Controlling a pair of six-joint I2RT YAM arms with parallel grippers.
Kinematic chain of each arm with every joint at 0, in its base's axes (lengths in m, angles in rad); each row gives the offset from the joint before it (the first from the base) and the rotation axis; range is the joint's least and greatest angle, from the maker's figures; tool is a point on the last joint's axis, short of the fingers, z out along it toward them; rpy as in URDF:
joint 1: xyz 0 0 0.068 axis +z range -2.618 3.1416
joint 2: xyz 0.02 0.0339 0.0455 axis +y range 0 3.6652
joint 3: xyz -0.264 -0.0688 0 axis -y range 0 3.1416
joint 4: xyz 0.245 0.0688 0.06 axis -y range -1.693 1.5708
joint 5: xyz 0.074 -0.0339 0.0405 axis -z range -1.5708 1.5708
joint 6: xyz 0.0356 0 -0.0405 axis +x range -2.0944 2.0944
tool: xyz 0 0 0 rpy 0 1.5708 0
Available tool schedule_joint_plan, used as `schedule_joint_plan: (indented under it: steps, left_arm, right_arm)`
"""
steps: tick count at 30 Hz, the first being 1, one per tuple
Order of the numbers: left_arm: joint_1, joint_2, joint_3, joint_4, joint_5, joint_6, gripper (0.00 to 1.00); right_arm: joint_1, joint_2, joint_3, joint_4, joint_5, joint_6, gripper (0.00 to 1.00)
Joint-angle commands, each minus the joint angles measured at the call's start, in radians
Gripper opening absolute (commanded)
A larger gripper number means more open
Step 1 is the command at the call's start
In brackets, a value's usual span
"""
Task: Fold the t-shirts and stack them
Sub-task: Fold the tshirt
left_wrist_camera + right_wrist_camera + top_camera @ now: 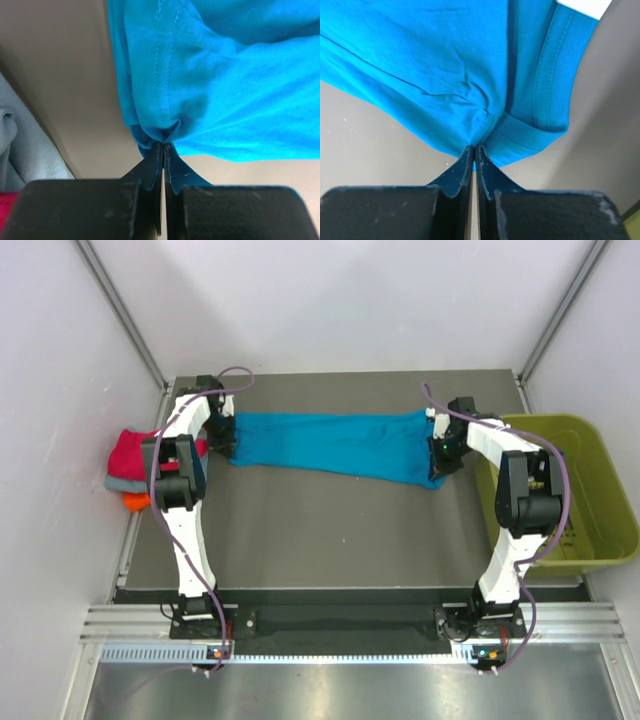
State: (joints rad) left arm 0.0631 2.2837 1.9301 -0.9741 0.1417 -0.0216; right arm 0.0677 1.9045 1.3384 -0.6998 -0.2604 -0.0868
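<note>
The teal-blue t-shirt is stretched crosswise and its end (241, 440) is close to the stack, so my left gripper needs to let go of that end's near corner (236, 462) first and only then swing the end toward my base.
The teal-blue t-shirt (335, 444) lies stretched in a long band between my two grippers across the far half of the table. My left gripper (226, 443) is shut on its left end; in the left wrist view the gripper (164, 145) pinches a gathered bit of the shirt (225, 85). My right gripper (438, 453) is shut on its right end; in the right wrist view the gripper (474, 147) clamps the shirt (435, 65) near a ribbed hem. A stack of folded magenta-red (132, 450), grey (120, 483) and orange (135, 502) shirts lies at the table's left edge.
An olive-green plastic bin (575, 490) stands on the table's right side, beside the right arm. The grey table (330, 530) has bare surface in front of the stretched shirt. White walls close in on the left, back and right. Grey cloth (25, 150) shows in the left wrist view.
</note>
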Motion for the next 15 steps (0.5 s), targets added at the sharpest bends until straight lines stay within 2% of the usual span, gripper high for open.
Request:
schedule_joint_plan:
  steps: [1,13,15]
  left_arm:
    - [0.012,-0.018,0.035,-0.031,-0.002,0.037,0.00]
    - [0.012,-0.023,0.084,-0.115,0.004,0.103,0.00]
    - [0.012,-0.024,0.089,-0.117,0.019,0.106,0.06]
  right_arm:
    - [-0.014,-0.050,-0.010,-0.009,0.016,-0.022,0.00]
    - [-0.046,-0.065,-0.028,0.009,0.095,-0.059,0.00]
    - [-0.048,-0.065,-0.028,0.014,0.098,-0.057,0.00]
